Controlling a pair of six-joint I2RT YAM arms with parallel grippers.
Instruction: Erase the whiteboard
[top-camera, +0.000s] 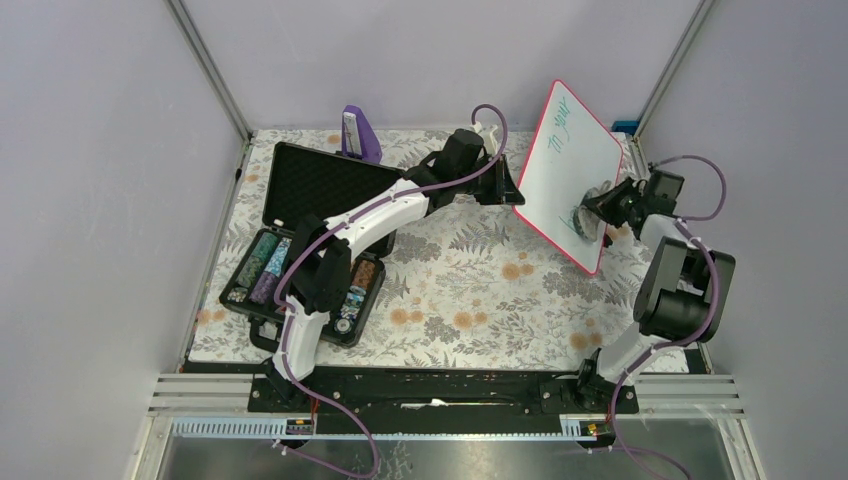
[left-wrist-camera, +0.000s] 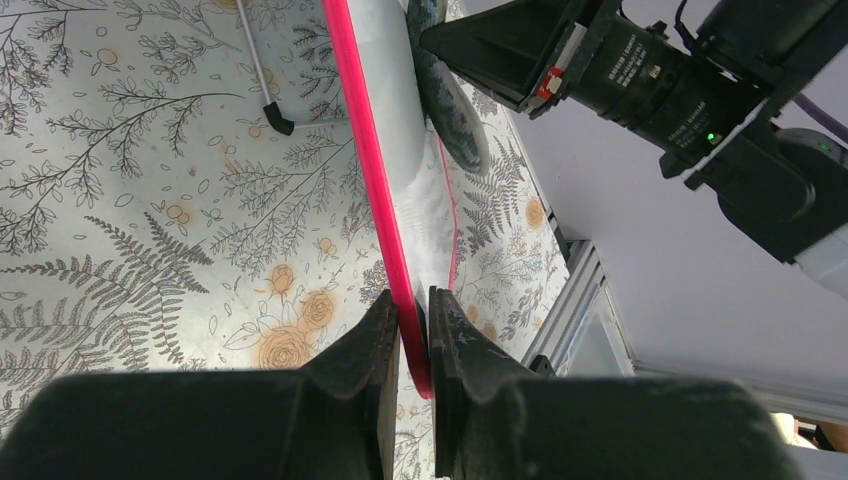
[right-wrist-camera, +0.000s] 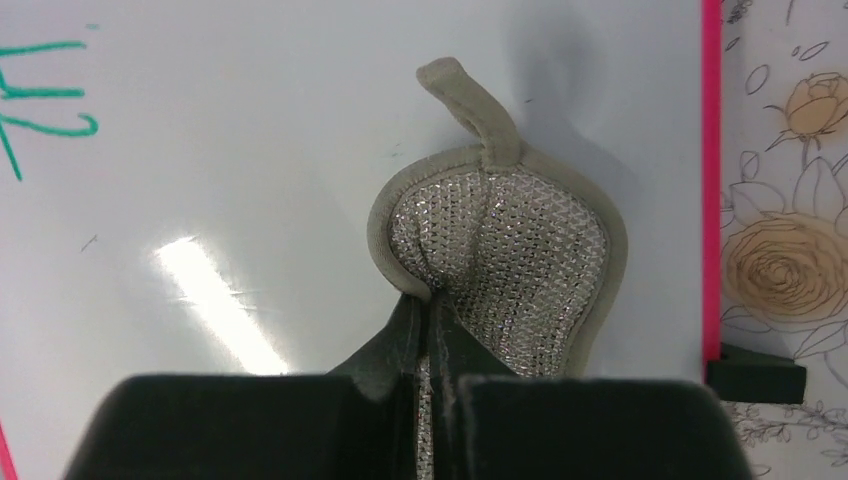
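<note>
The scrubbing pad is near the whiteboard's rim (top-camera: 605, 232), so the robot's right gripper should sweep the pad back over the lower part of the whiteboard toward the whiteboard's opposite rim (top-camera: 537, 229).
The whiteboard (top-camera: 566, 165) is white with a red-pink rim and stands tilted up at the back right, green handwriting near its top. My left gripper (top-camera: 512, 192) is shut on its left rim; the left wrist view shows the rim (left-wrist-camera: 372, 170) pinched between the jaws of that gripper (left-wrist-camera: 412, 315). My right gripper (top-camera: 598, 205) is shut on a grey sparkly scrubbing pad (right-wrist-camera: 505, 265) with a loop, pressed flat against the board face (right-wrist-camera: 250, 180) near its lower right edge. In the right wrist view that gripper (right-wrist-camera: 432, 312) holds the pad and green strokes (right-wrist-camera: 45, 95) remain at the left.
An open black case (top-camera: 305, 235) with coloured items lies at the left on the floral tablecloth. A purple object (top-camera: 358, 133) stands at the back. A thin metal stand leg (left-wrist-camera: 262, 85) rests on the cloth behind the board. Grey walls enclose the table.
</note>
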